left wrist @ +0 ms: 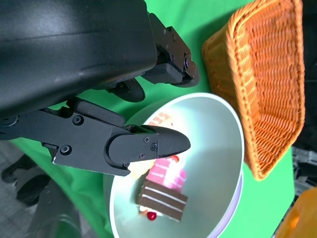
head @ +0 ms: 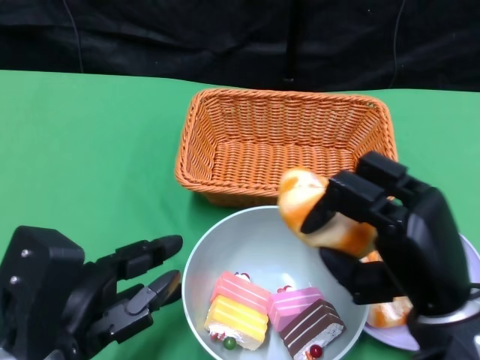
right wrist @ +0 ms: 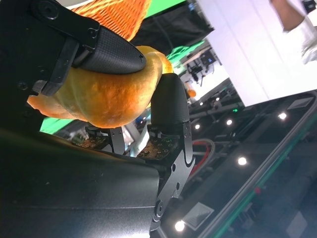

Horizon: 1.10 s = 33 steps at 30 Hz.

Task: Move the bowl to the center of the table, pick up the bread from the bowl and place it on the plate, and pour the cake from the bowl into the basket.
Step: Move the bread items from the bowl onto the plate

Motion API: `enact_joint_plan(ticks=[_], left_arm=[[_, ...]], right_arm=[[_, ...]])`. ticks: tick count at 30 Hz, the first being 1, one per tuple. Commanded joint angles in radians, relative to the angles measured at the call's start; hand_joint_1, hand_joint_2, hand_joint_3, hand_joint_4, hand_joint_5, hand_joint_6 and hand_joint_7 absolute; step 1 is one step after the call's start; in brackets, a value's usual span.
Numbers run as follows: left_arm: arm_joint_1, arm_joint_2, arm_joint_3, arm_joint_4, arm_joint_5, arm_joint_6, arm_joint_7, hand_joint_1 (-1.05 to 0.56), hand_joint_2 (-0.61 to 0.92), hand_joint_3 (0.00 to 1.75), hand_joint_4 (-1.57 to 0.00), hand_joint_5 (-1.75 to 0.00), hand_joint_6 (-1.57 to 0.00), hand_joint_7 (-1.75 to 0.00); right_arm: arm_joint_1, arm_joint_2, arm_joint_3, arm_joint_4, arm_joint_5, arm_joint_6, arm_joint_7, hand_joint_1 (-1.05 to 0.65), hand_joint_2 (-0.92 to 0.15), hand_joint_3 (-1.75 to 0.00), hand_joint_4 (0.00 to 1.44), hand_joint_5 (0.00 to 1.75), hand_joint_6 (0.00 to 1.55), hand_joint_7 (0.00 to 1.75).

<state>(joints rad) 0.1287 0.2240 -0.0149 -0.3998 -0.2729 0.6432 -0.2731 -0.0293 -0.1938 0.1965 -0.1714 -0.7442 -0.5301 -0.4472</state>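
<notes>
I expect the yellow-pink cake (head: 238,316) to stay in one piece when I pour it into the basket, because the pink and yellow halves sit flush along their seam (head: 242,303).
My right hand (head: 390,232) grips a golden bread roll (head: 304,202) in the air above the right rim of the pale bowl (head: 225,247); its fingers wrap the bread (right wrist: 104,91) in the right wrist view. Inside the bowl lie four cake (head: 238,310) slices: salmon-pink, yellow, pink and brown (head: 306,319); the bowl (left wrist: 213,134) and cake (left wrist: 163,191) show in the left wrist view too. Another bread piece (head: 390,311) lies on the plate (head: 471,259) at the right, partly hidden by my hand. My left hand (head: 97,296) hovers open left of the bowl. The orange basket (head: 285,142) stands behind the bowl.
Green cloth (head: 82,150) covers the table, and a black backdrop hangs behind it. The basket (left wrist: 267,79) sits close against the bowl's far rim.
</notes>
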Motion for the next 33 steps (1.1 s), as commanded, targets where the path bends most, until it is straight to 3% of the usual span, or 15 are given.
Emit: enact_joint_plan(ticks=[1, 12, 16, 18, 24, 33], left_arm=[[0.007, 0.004, 0.008, 0.009, 0.011, -0.042, 0.0, -0.51, 0.92, 0.39, -0.37, -0.52, -0.42, 0.0], [0.005, 0.011, 0.024, 0.011, 0.023, -0.058, 0.007, -0.5, 0.92, 0.41, -0.35, -0.49, -0.4, 0.0], [0.006, 0.012, 0.028, 0.008, 0.02, -0.052, 0.004, -0.5, 0.92, 0.41, -0.35, -0.49, -0.4, 0.0], [0.009, 0.016, 0.033, 0.003, 0.015, -0.044, 0.002, -0.5, 0.92, 0.41, -0.36, -0.48, -0.4, 0.0], [0.016, 0.021, 0.037, -0.005, 0.014, -0.043, -0.002, -0.49, 0.92, 0.4, -0.38, -0.48, -0.42, -0.01], [0.028, 0.02, 0.039, -0.025, 0.006, -0.03, -0.003, -0.49, 0.92, 0.39, -0.38, -0.46, -0.42, 0.0]], right_arm=[[-0.001, -0.037, -0.061, -0.003, 0.001, -0.028, -0.039, -0.1, -0.05, -1.75, 1.03, 1.75, 0.86, 1.57], [-0.017, -0.085, -0.164, 0.041, -0.102, 0.103, -0.061, -0.11, 0.0, -1.75, 1.04, 1.75, 0.92, 1.5], [-0.018, -0.093, -0.16, 0.062, -0.118, 0.14, -0.056, -0.12, 0.0, -1.75, 1.04, 1.75, 0.92, 1.49], [-0.017, -0.101, -0.157, 0.095, -0.141, 0.188, -0.041, -0.12, -0.08, -1.63, 1.04, 1.75, 0.92, 1.52], [-0.022, -0.116, -0.127, 0.183, -0.187, 0.27, -0.052, -0.08, -0.1, -1.49, 1.02, 1.75, 0.91, 1.53], [-0.018, -0.13, -0.1, 0.266, -0.154, 0.325, -0.032, -0.06, -0.18, -1.42, 0.99, 1.75, 0.88, 1.5]])
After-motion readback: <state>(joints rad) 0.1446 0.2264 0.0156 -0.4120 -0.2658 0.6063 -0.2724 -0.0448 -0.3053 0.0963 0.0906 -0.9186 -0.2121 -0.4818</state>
